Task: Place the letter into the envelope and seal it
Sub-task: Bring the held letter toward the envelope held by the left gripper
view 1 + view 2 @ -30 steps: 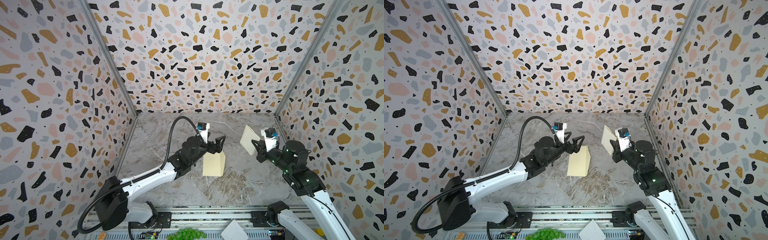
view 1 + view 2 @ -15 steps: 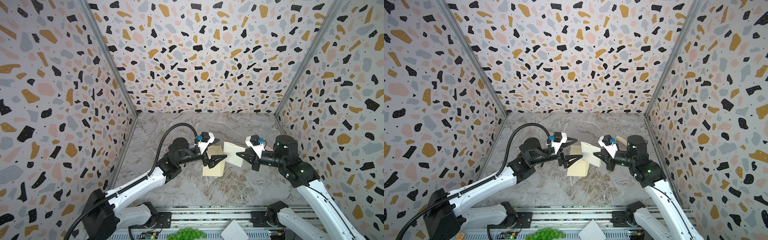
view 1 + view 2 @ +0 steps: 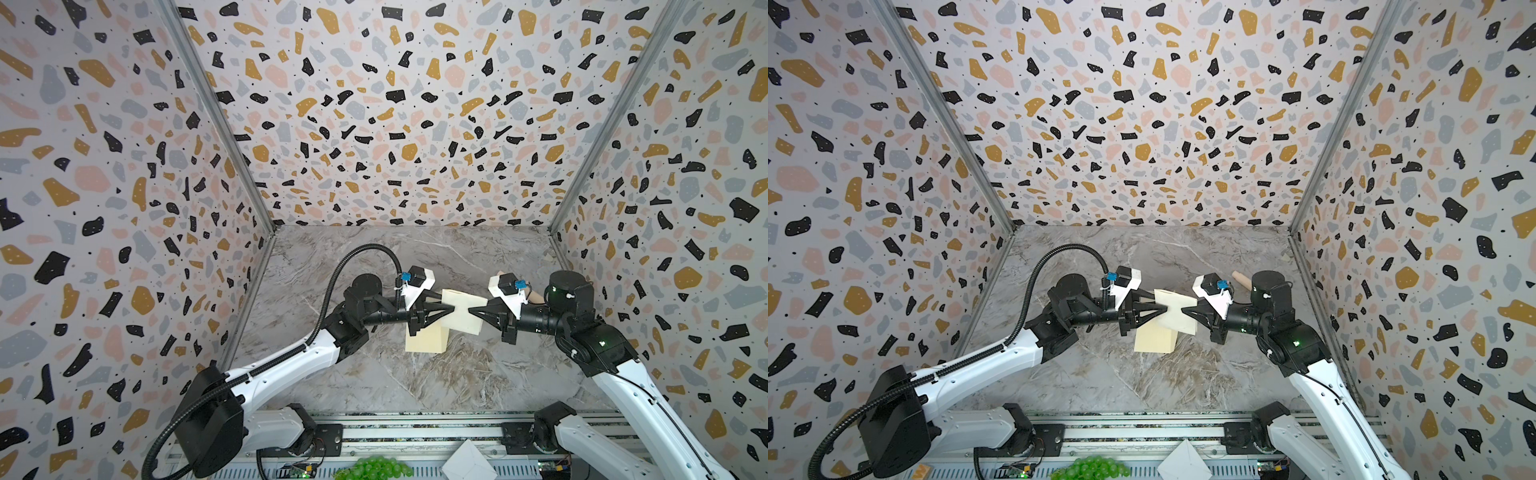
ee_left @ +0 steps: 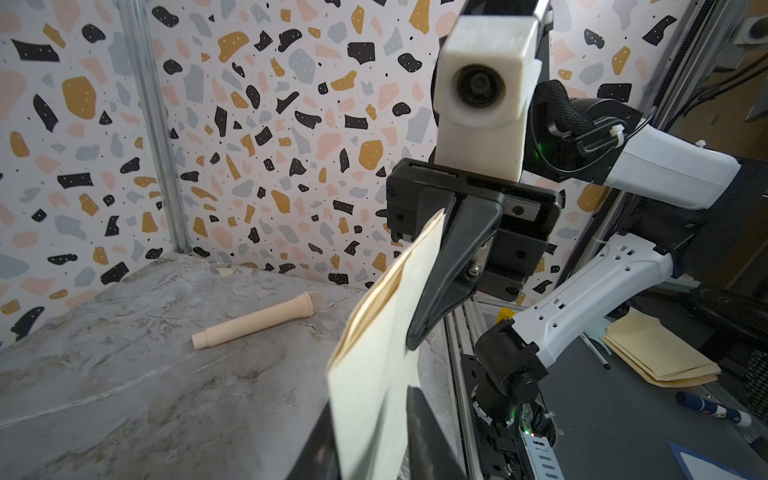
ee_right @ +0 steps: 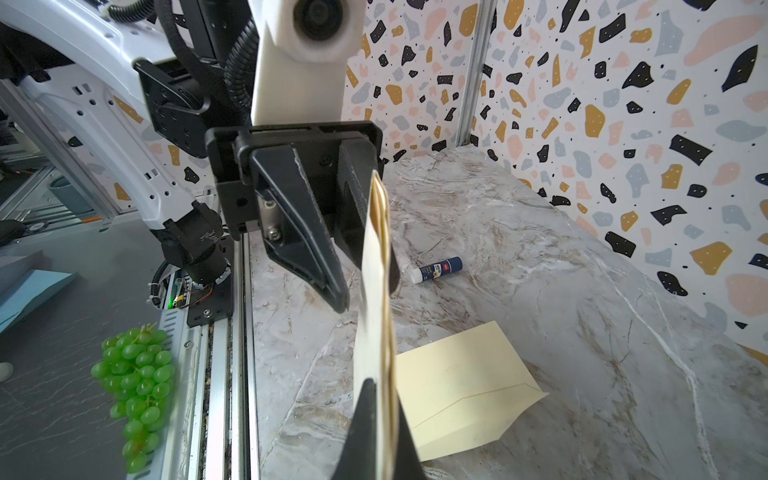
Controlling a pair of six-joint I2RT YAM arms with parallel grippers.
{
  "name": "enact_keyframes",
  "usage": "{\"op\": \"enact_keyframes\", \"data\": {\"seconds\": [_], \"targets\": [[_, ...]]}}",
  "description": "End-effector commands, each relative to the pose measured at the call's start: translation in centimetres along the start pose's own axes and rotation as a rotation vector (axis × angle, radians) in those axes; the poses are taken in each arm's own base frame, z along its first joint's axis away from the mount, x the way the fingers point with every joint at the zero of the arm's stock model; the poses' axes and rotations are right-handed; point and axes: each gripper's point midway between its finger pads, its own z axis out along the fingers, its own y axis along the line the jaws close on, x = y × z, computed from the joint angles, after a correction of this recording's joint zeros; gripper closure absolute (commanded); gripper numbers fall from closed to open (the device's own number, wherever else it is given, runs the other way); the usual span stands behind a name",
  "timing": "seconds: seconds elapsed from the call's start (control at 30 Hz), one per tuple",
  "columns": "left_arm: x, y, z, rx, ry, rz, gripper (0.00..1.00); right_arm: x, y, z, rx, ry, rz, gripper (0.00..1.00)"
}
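The robot's right gripper is holding the letter (image 3: 482, 318) above the loose envelope (image 3: 424, 339) while the left gripper's fingers are open around it, so next the left gripper should close on the letter and hold it by itself while the right gripper lets go to take a new grip.
The folded letter (image 3: 463, 311) (image 3: 1177, 311) hangs in the air at mid-table, cream outside with tan layers showing along its edge (image 5: 374, 291). My left gripper (image 3: 452, 309) (image 4: 370, 415) is open around its left edge. My right gripper (image 3: 469, 311) (image 5: 382, 399) is shut on its right edge, so the two tips face each other. The pale cream envelope (image 3: 424, 343) (image 5: 465, 382) lies flat on the marble table just below and in front of the letter, partly covered by it in both top views.
A wooden dowel (image 4: 253, 322) (image 3: 1241, 279) lies behind the right arm near the right wall. A glue stick (image 5: 438, 269) lies on the table by the left arm. Green grapes (image 3: 376, 467) and a white folded paper (image 3: 469, 461) sit at the front rail. Terrazzo walls enclose three sides.
My right gripper carried the letter from the back right to mid-table. My left gripper swung in from above the envelope and put its open fingers around the letter's other edge.
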Motion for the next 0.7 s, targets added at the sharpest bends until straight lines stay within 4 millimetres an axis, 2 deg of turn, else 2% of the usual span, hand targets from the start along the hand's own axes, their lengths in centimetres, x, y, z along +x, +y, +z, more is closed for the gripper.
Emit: {"op": "enact_keyframes", "data": {"seconds": [0.0,0.07,0.1,0.2,0.3,0.43,0.53,0.67], "targets": [[-2.3,-0.4,-0.3,0.018,-0.098,0.011,0.93,-0.8,-0.3,-0.1,0.029,-0.036,-0.003,1.0],[-2.6,-0.1,-0.4,0.002,-0.116,-0.011,1.0,-1.0,-0.9,-0.2,0.066,-0.044,0.006,0.97],[-2.7,0.0,-0.4,-0.006,-0.129,-0.027,1.0,-1.1,-1.2,-0.3,0.082,-0.053,0.005,0.92],[-3.4,0.3,-0.8,-0.03,-0.181,-0.083,1.0,-1.9,-2.1,-0.7,0.153,-0.112,0.033,0.7],[-4.5,0.1,-1.2,-0.018,-0.245,-0.157,1.0,-2.8,-2.2,-1.2,0.173,-0.213,0.087,0.44],[-5.8,-0.4,-1.8,0.024,-0.332,-0.25,1.0,-3.6,-1.1,-1.3,0.091,-0.343,0.195,0.28],[-6.5,-0.6,-2.4,0.038,-0.379,-0.287,1.0,-3.7,-1.1,-1.1,0.056,-0.38,0.276,0.24],[-6.4,-0.4,-2.5,0.033,-0.389,-0.317,1.0,-4.3,-0.6,-1.1,-0.006,-0.431,0.329,0.27]]}}
